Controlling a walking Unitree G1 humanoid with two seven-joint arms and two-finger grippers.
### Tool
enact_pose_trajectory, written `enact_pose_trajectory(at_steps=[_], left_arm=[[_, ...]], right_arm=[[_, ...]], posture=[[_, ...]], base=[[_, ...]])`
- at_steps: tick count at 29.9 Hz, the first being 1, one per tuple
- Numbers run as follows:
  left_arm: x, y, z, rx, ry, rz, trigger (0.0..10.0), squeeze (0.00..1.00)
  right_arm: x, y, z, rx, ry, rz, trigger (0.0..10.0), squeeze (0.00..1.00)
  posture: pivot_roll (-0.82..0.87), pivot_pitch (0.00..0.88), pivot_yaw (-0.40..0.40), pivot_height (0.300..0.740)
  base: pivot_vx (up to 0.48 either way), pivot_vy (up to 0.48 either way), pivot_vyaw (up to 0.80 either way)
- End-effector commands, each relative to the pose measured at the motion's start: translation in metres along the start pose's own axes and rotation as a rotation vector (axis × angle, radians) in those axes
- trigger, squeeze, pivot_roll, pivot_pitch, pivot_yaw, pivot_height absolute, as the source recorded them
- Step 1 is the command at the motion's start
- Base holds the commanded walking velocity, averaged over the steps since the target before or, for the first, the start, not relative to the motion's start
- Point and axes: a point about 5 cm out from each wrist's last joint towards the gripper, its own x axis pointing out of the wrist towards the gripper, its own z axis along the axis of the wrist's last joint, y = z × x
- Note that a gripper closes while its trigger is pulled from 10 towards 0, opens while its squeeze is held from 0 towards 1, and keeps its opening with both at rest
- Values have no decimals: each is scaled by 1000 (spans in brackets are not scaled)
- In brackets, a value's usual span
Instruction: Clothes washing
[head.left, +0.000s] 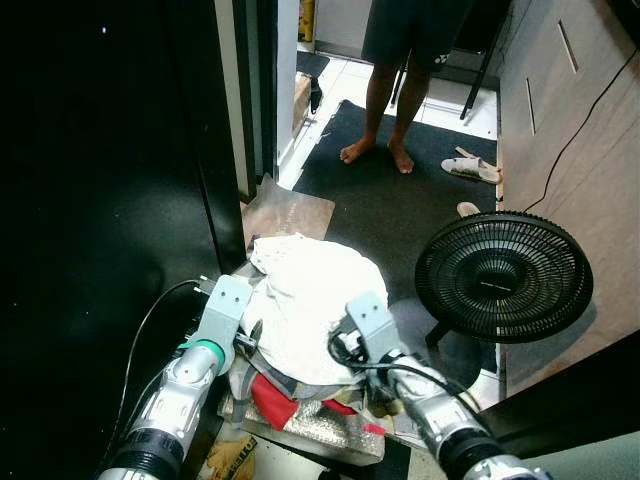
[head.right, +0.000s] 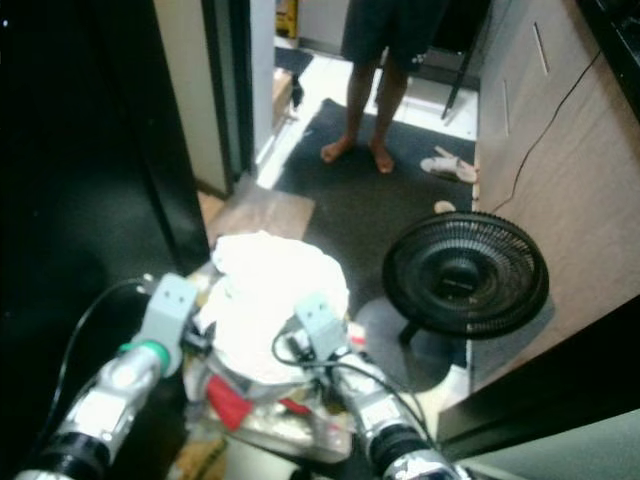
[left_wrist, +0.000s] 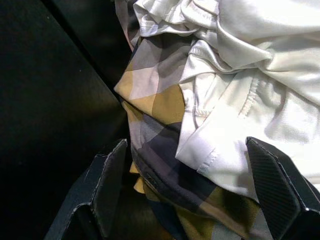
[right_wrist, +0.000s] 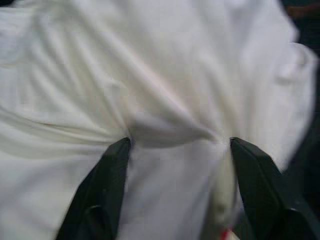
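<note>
The white garment will come off alone and hang long when the robot lifts, because the white garment's lower edge (head.left: 315, 300) is lying over the checked cloth (head.left: 290, 374).
A heap of clothes lies low in front of me, topped by a white garment (head.left: 305, 290). A yellow-and-grey checked cloth (left_wrist: 155, 105) hangs at its left side and a red cloth (head.left: 275, 398) shows underneath. My left gripper (left_wrist: 186, 145) is open at the heap's left edge, its fingers either side of the checked cloth and the white hem. On the heap's right side, my right gripper (right_wrist: 180, 142) is open with both fingers (right_wrist: 107, 185) pressed into the white garment, a fold bunched between them. In the eye views both wrists (head.left: 225, 305) (head.left: 366, 322) flank the heap.
A black floor fan (head.left: 503, 277) stands close on the right. A barefoot person (head.left: 385, 100) stands on a dark mat (head.left: 370, 200) beyond, with slippers (head.left: 472, 168) nearby. A black panel (head.left: 100, 200) fills the left. A row of wood-look kitchen cabinets (head.left: 570, 120) runs along the right.
</note>
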Motion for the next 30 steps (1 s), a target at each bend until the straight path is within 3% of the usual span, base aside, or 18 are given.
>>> enact_pose_trajectory(at_steps=[1,5,6,19,20,22,23,30], left_arm=[[-3,-1,-10,-28,41,8,10000,0],[-2,-3,-8,-30,37,3,10000,0],[-3,-3,-7,-31,36,2,10000,0],[-8,2,-10,-17,41,14,10000,0],[-8,2,-10,-17,42,16,10000,0],[-9,3,-10,-17,43,17,10000,0],[-9,3,-10,-17,44,20,10000,0],[-10,4,-11,-20,49,26,10000,0]], right_arm=[[-2,-4,-6,7,27,-22,10000,1000],[-1,-7,-3,-11,15,-34,10000,1000],[0,-6,-4,-20,21,-32,10000,0],[-2,15,-25,34,116,2,10000,0],[-2,16,-27,60,125,2,4275,0],[-3,16,-28,78,130,1,4275,0],[-3,16,-28,111,129,-2,0,0],[-2,11,-24,244,90,-13,0,0]], posture=[[88,233,-20,740],[90,231,-19,740],[90,230,-18,740],[115,235,-10,740],[118,236,-11,740],[118,236,-11,740],[117,237,-12,740],[108,239,-14,740]], base=[[0,0,0],[0,0,0],[0,0,0],[0,0,0],[0,0,0],[0,0,0],[0,0,0],[0,0,0]])
